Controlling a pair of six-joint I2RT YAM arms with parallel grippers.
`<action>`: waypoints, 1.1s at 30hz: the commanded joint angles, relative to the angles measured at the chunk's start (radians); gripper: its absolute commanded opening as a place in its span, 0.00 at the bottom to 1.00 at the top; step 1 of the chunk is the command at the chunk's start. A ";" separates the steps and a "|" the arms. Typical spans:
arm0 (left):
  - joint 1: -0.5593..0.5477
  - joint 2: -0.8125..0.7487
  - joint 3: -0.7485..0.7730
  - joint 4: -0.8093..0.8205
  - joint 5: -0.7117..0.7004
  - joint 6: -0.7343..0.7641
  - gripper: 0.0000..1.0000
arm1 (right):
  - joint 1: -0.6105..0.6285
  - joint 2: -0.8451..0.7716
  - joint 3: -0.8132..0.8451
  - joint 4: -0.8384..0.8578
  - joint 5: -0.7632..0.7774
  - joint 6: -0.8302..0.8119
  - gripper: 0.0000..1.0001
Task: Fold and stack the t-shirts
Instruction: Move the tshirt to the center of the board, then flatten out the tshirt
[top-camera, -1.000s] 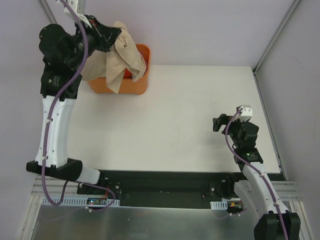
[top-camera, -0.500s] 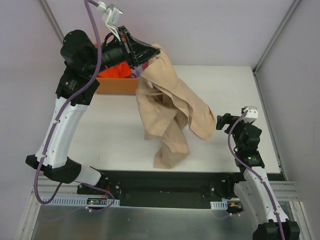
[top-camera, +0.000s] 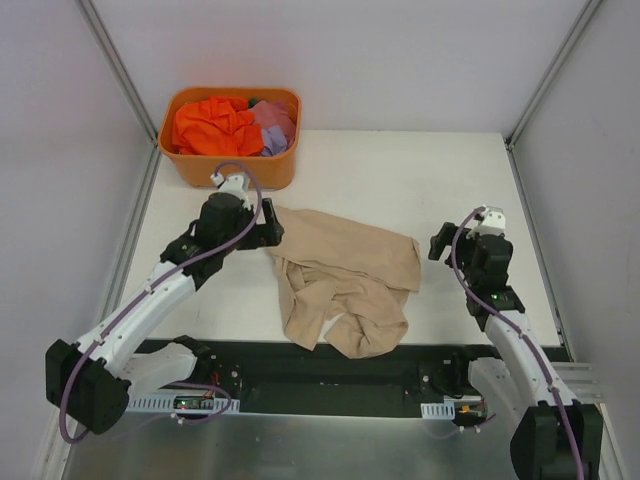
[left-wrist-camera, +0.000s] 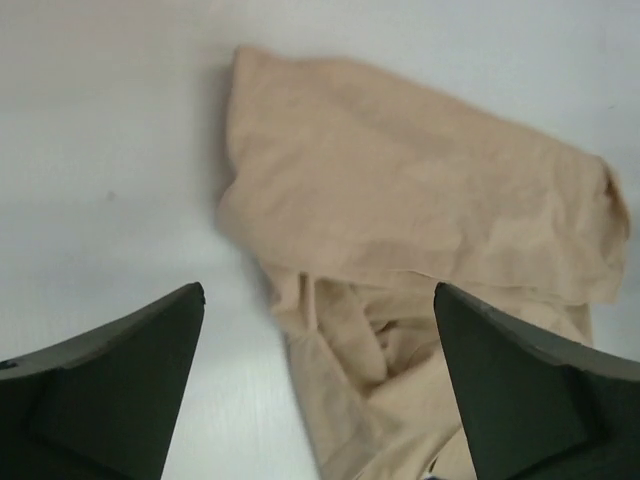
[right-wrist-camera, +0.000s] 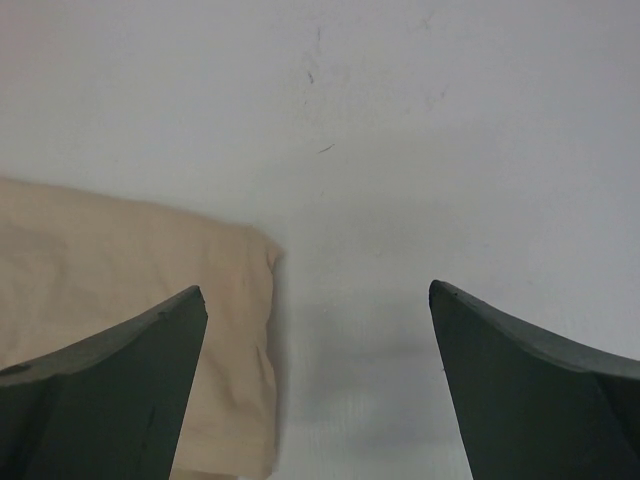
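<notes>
The beige t-shirt (top-camera: 345, 244) has loose folds (top-camera: 342, 298) bunched up in front of its smooth panel, so it will open into a wide sheet when I lift and spread it.
A beige t-shirt (top-camera: 345, 275) lies crumpled on the white table, near its front edge. My left gripper (top-camera: 270, 230) hovers at the shirt's back left corner, jaws spread wide and holding nothing. In the left wrist view the beige t-shirt (left-wrist-camera: 400, 220) spreads out below the open left gripper (left-wrist-camera: 318, 290). My right gripper (top-camera: 438, 245) stands open just right of the shirt's right edge. In the right wrist view that edge of the beige t-shirt (right-wrist-camera: 120, 300) lies by the left finger of the right gripper (right-wrist-camera: 316, 288). An orange t-shirt (top-camera: 210, 125) and a lilac one (top-camera: 275, 120) sit bunched in the tub.
The orange plastic tub (top-camera: 230, 175) stands at the back left corner of the table (top-camera: 400, 170). Metal frame posts rise at the back corners, and walls close in on both sides.
The left arm swung the beige t-shirt from above the tub out over the table, lowered it and opened its jaws. The shirt now lies on the table. The right arm barely shifted.
</notes>
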 joint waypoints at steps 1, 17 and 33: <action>0.008 -0.162 -0.145 -0.040 -0.210 -0.088 0.99 | 0.001 0.118 0.118 -0.053 -0.109 0.051 0.96; 0.274 0.210 -0.223 0.353 0.349 -0.198 0.88 | 0.001 0.306 0.129 -0.134 -0.268 0.217 0.96; 0.275 0.475 -0.095 0.388 0.438 -0.206 0.13 | 0.062 0.608 0.216 -0.050 -0.260 0.234 0.95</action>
